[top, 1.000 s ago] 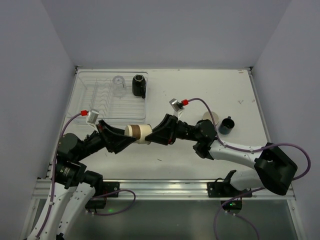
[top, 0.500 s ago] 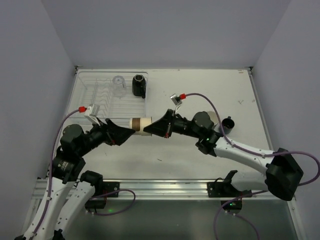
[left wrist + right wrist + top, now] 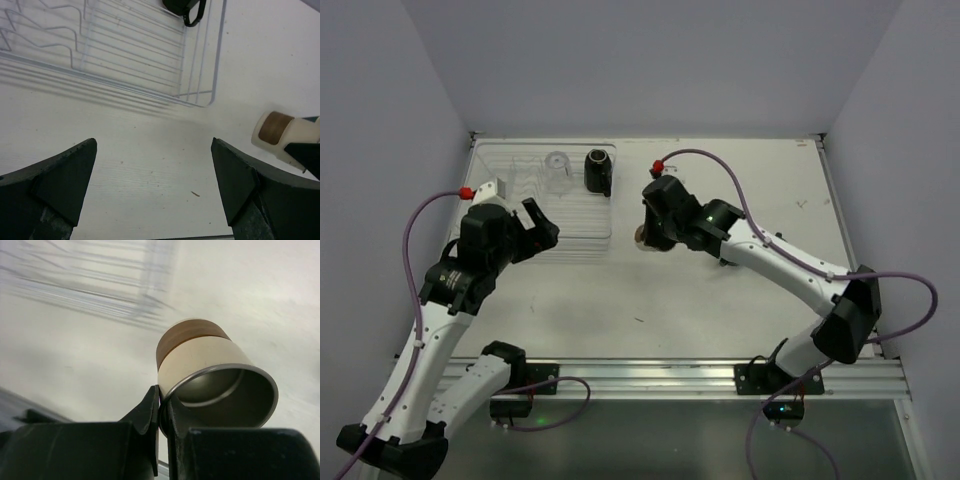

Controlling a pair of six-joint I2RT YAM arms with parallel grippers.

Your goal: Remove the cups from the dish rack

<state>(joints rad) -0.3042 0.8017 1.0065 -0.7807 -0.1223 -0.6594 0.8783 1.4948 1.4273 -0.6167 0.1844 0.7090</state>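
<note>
The cream cup (image 3: 202, 354) hangs opening up, clear of the dish rack, so my right gripper carries on lowering it toward the open table (image 3: 690, 266) until its base rests there.
The cream cup with a brown band (image 3: 210, 370) hangs above the table just right of the dish rack (image 3: 520, 200). My right gripper (image 3: 163, 407) is shut on its rim, one finger inside and one outside. From above this cup (image 3: 641, 238) peeks out under the right gripper (image 3: 647, 230). My left gripper (image 3: 544, 224) stands open and empty short of the rack's near edge. In the left wrist view the left gripper (image 3: 152, 185) is over bare table, with the cream cup (image 3: 274, 132) off to its right. A clear cup (image 3: 558, 170) and a black mug (image 3: 597, 172) stand in the rack.
The rack's near right corner (image 3: 202, 97) lies just beyond my left fingers, and the black mug (image 3: 185, 7) shows at the top edge. The right arm (image 3: 790, 270) crosses the right half of the table. Grey walls close in the table's sides and back.
My left gripper opened, let go of the cream cup and drew back left over the table. The right gripper shut on the cup's rim and carried it farther from the arms' bases.
</note>
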